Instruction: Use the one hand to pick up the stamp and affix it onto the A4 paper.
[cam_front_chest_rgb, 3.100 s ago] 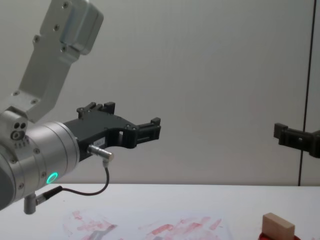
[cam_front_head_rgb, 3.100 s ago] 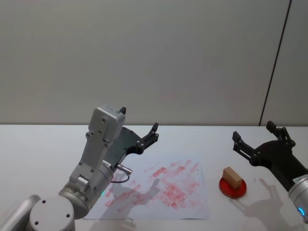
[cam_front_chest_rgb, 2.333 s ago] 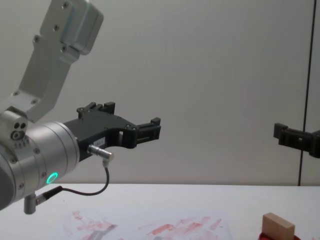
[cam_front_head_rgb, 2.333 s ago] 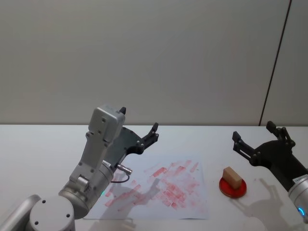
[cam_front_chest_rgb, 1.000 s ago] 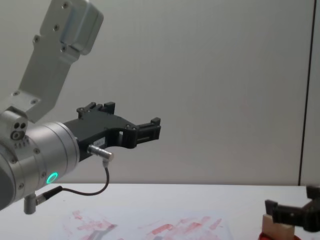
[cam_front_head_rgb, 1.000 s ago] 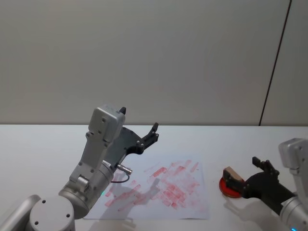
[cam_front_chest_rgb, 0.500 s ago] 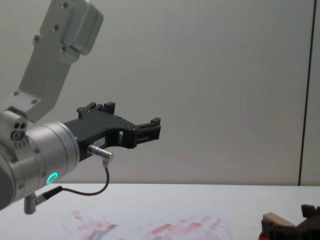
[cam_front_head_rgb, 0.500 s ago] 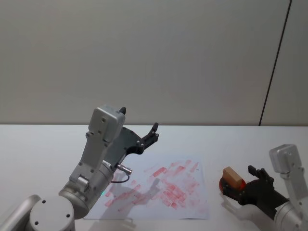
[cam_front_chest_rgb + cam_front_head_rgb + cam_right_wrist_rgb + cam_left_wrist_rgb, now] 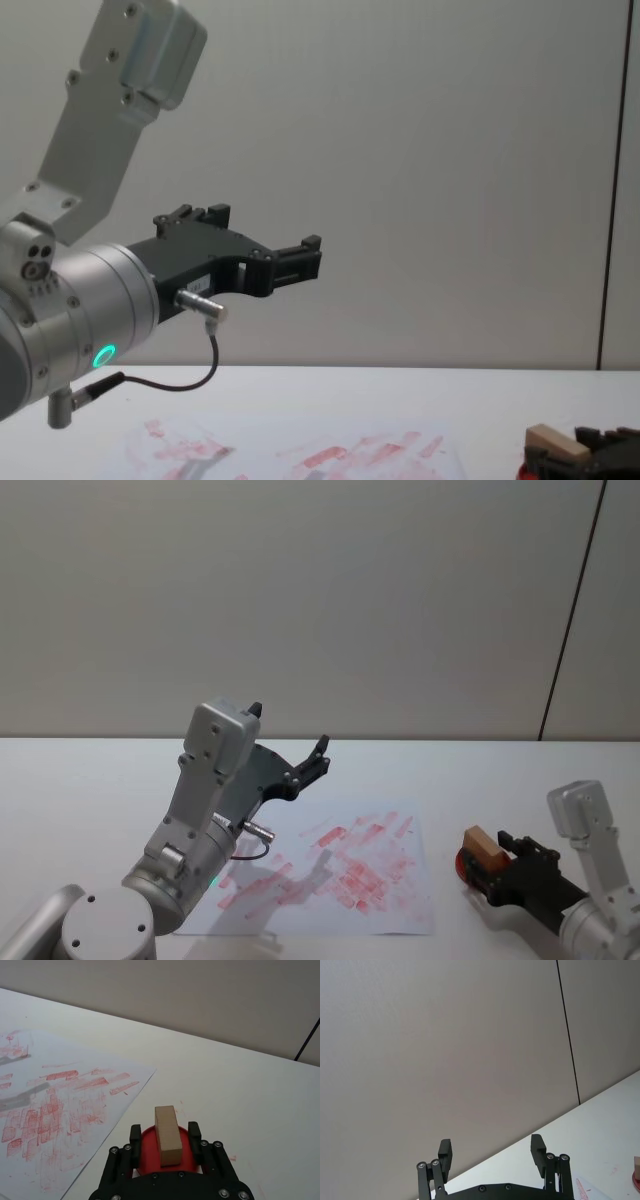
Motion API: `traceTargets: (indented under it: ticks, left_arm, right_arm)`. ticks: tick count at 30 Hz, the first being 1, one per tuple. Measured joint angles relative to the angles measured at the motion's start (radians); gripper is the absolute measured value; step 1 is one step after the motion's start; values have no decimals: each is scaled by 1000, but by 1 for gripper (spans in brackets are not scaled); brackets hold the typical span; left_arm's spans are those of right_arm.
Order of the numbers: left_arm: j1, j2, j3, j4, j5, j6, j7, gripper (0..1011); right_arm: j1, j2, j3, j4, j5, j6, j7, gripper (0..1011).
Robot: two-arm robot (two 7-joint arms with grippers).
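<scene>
The red ink pad (image 9: pixel 148 1153) is open around the stamp's bottom (image 9: pixel 557 443). The stamp will come loose and the ink pad will stay behind when I lift the stamp.
The stamp (image 9: pixel 167 1127), a light tan wooden block, stands on a red ink pad (image 9: pixel 149 1152) right of the A4 paper (image 9: pixel 50 1110). My right gripper (image 9: pixel 165 1135) is low at the pad and open, one finger on each side of the block with small gaps showing. In the head view the stamp (image 9: pixel 481 844) sits between the right gripper's (image 9: pixel 489 858) fingers. From the chest the stamp (image 9: pixel 556 441) and right gripper (image 9: pixel 572 452) are at the lower right. My left gripper (image 9: pixel 305 768) hangs open and empty in the air above the A4 paper (image 9: pixel 340 865).
The white table (image 9: pixel 90 780) stretches left of the paper and behind it to a plain grey wall. The raised left arm (image 9: pixel 80 300) stands large on the left. Bare table lies right of the ink pad (image 9: pixel 463 865).
My right gripper has dropped from its raised spot at the right and slid in low around the stamp on the pad. The left arm has stayed still.
</scene>
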Motion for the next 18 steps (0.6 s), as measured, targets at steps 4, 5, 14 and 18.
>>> traceTargets:
  ticks: [4,5,14,18]
  left_arm:
    - [0,0,0,0,0,0,0,1002]
    - [0,0,0,0,0,0,0,1002]
    - [0,0,0,0,0,0,0,1002]
    - [0,0,0,0,0,0,0,1002]
  right_arm:
    - [12,-8,-1,19,0,-4,0,485]
    - [13,-9,-1,21,0,-4,1,424]
    - [32,-20,-2,46,1,-22,0,216]
    - [35,-22,-1,48,1,-35,0,216]
